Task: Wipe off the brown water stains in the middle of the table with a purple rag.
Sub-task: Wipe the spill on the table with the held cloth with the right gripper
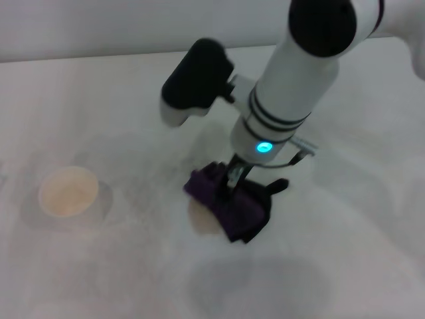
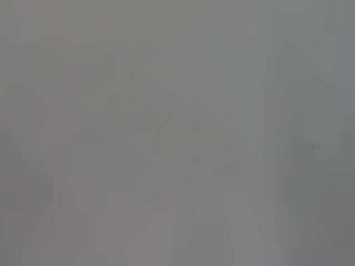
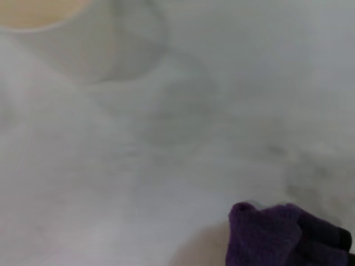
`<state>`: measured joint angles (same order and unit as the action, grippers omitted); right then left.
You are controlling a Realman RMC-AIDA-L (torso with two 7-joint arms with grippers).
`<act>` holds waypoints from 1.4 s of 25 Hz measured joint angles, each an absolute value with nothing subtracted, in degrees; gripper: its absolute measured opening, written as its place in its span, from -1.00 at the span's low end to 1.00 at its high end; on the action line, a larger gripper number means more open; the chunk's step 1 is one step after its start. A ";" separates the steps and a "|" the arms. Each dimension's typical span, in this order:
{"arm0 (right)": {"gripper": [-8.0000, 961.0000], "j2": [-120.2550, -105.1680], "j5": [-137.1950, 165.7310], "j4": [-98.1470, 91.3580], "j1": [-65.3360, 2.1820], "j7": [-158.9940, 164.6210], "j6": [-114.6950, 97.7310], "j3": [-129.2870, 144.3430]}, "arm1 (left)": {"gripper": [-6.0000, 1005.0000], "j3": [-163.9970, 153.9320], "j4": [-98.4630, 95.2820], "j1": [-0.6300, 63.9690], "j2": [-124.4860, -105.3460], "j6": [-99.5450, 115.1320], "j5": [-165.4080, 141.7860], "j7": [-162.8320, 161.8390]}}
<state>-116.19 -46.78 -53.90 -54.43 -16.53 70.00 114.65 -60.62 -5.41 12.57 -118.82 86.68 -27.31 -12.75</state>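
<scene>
The brown stain [image 1: 202,219] reaches out past the purple rag's edge, so my right gripper should first move the rag outward and to the right and then wipe it across the stain.
The purple rag [image 1: 232,206] lies bunched in the middle of the white table [image 1: 345,219], its black tab pointing right. My right gripper [image 1: 233,177] reaches down from the upper right and is shut on the rag's top, pressing it to the table. A tan-brown water stain [image 1: 201,219] shows at the rag's left lower edge, partly covered by it. In the right wrist view the rag [image 3: 277,235] sits in a corner with the tan stain [image 3: 199,249] beside it. The left gripper is out of view; the left wrist view shows only plain grey.
A paper cup [image 1: 68,191] holding light tan liquid stands on the table's left; its rim also shows in the right wrist view [image 3: 33,14]. The right arm's black and white joint [image 1: 196,80] hangs over the table's middle back. Faint grey smudges mark the tabletop.
</scene>
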 joint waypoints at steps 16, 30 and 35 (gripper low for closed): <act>-0.79 -116.21 -53.84 -59.20 -55.44 -16.27 67.31 125.06 | 0.78 -60.83 -5.45 12.39 -118.82 87.00 -27.43 -12.75; -0.79 -116.05 -31.84 -56.32 -54.71 -11.14 73.70 111.32 | 0.78 -60.81 -5.52 12.00 -118.82 87.11 -27.42 -12.74; -0.79 -116.17 -36.01 -57.87 -55.12 -11.61 74.15 114.78 | 0.78 -60.81 -5.33 12.50 -118.82 87.11 -27.42 -12.75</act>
